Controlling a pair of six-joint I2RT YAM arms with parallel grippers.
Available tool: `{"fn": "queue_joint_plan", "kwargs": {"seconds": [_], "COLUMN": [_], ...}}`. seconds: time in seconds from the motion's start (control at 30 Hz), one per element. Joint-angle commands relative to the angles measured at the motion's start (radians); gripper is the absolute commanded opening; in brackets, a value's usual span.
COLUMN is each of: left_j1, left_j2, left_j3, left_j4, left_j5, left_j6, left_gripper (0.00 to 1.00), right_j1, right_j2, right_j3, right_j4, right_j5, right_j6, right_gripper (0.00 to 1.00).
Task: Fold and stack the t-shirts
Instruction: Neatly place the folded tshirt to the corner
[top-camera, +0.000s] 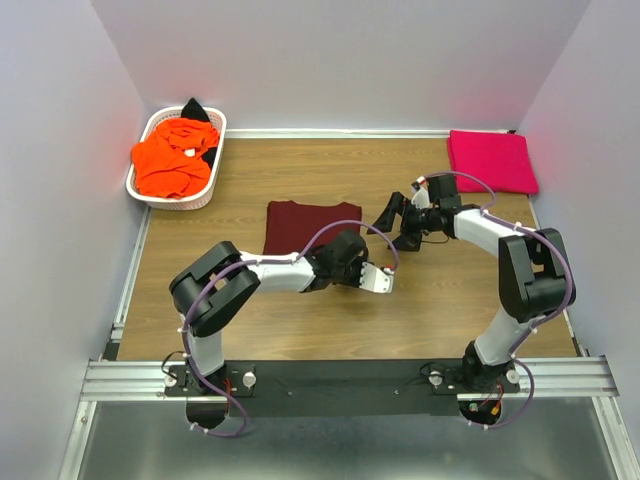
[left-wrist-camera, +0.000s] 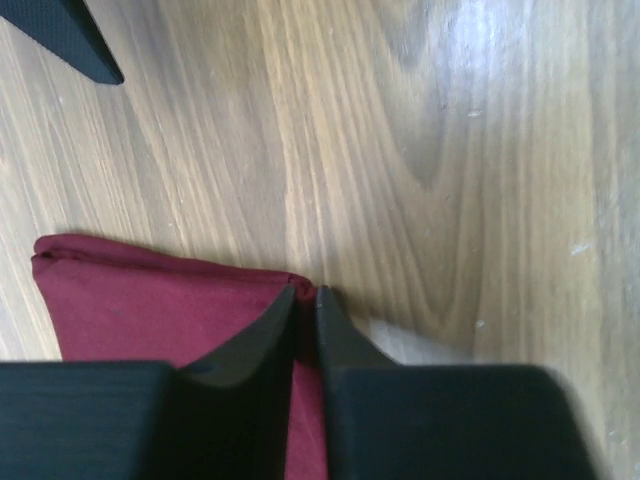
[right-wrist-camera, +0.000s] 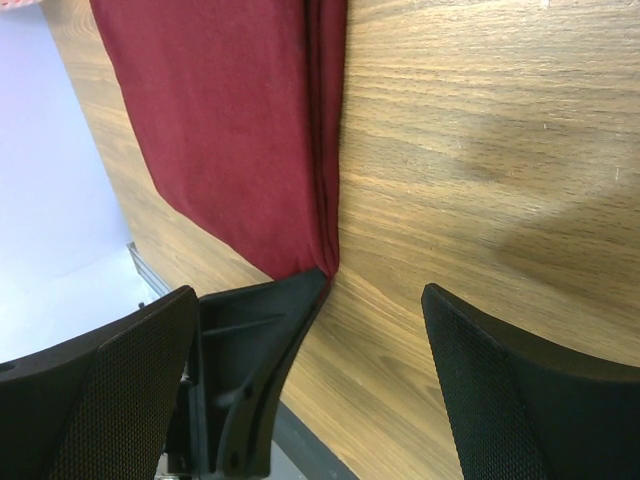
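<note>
I should take the maroon t-shirt by its side edge (top-camera: 358, 219) with my right gripper and carry it to the pink t-shirt (top-camera: 492, 162), because the pink t-shirt is out of my left gripper's reach.
The dark maroon t-shirt (top-camera: 310, 225) lies folded flat in the middle of the table. My left gripper (top-camera: 350, 243) is shut on its near right corner, with cloth pinched between the fingertips in the left wrist view (left-wrist-camera: 305, 295). My right gripper (top-camera: 393, 226) is open and empty just right of that corner. In the right wrist view the maroon shirt (right-wrist-camera: 230, 120) ends between my open fingers (right-wrist-camera: 150, 380), where the left gripper's finger (right-wrist-camera: 250, 370) holds it. The bright pink t-shirt (top-camera: 490, 160) lies folded at the back right. Orange t-shirts (top-camera: 172, 155) and a black one (top-camera: 196, 108) fill the basket.
The white lattice basket (top-camera: 205, 190) stands at the back left against the wall. Walls close in the table on the left, back and right. A metal rail (top-camera: 340, 378) with the arm bases runs along the near edge.
</note>
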Motion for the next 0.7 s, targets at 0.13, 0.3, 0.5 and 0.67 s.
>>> {"fn": "queue_joint_plan", "kwargs": {"seconds": [0.13,0.3,0.5,0.67], "left_j1": [0.055,0.067,0.081,0.095], "left_j2": [-0.024,-0.059,-0.064,-0.055], "left_j3": [0.075,0.133,0.176,0.21], "left_j4": [-0.125,-0.156,-0.172,-0.182], "left_j5": [0.132,0.215,0.263,0.286], "left_j6": [-0.024,-0.063,-0.09,-0.113], "left_gripper": [0.0,0.0,0.0,0.0], "right_j1": [-0.003,-0.003,-0.002,0.013], "right_j2": [0.061,0.109,0.112,0.139], "right_j3": [-0.028,-0.049,-0.175,-0.236], "right_j4": [0.08,0.266,0.604,0.715], "right_j5": [-0.028,-0.051,-0.031,0.006], "right_j6": [0.055,0.197,0.429,0.509], "right_gripper": [1.0,1.0,0.95,0.9]}}
